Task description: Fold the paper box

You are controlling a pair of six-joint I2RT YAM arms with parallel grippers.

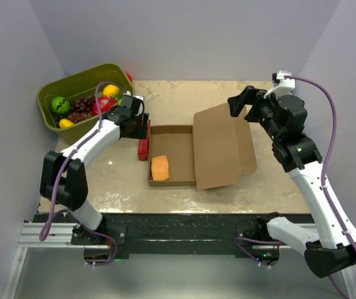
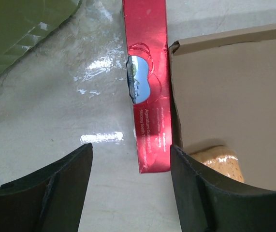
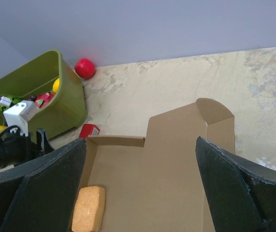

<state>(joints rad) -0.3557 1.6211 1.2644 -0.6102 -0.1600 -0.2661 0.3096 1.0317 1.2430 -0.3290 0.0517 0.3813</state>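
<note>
My gripper is to carry the red packet (image 1: 143,148) into the tray, where the packet should lie flat at full length, because the tray's open bottom (image 1: 181,156) stretches beside the orange block.
The paper box (image 1: 173,149) lies on the table as a shallow brown tray, its lid (image 1: 220,146) spread flat to the right. A small orange block (image 1: 159,167) rests inside the tray. My left gripper (image 1: 140,129) hovers at the tray's left wall, open and empty. In the left wrist view a red packet (image 2: 147,87) lies flat against the box wall (image 2: 225,43), just ahead of the left gripper (image 2: 130,154). My right gripper (image 1: 243,109) hangs wide open above the lid's far right corner. From the right wrist the box (image 3: 167,179) spreads below the right gripper (image 3: 140,150).
An olive-green bin (image 1: 78,93) of toy fruit stands at the back left, close behind the left arm. A red ball (image 3: 84,68) lies against the back wall beside the bin (image 3: 46,96). The red packet (image 1: 143,149) sits between the bin and the box.
</note>
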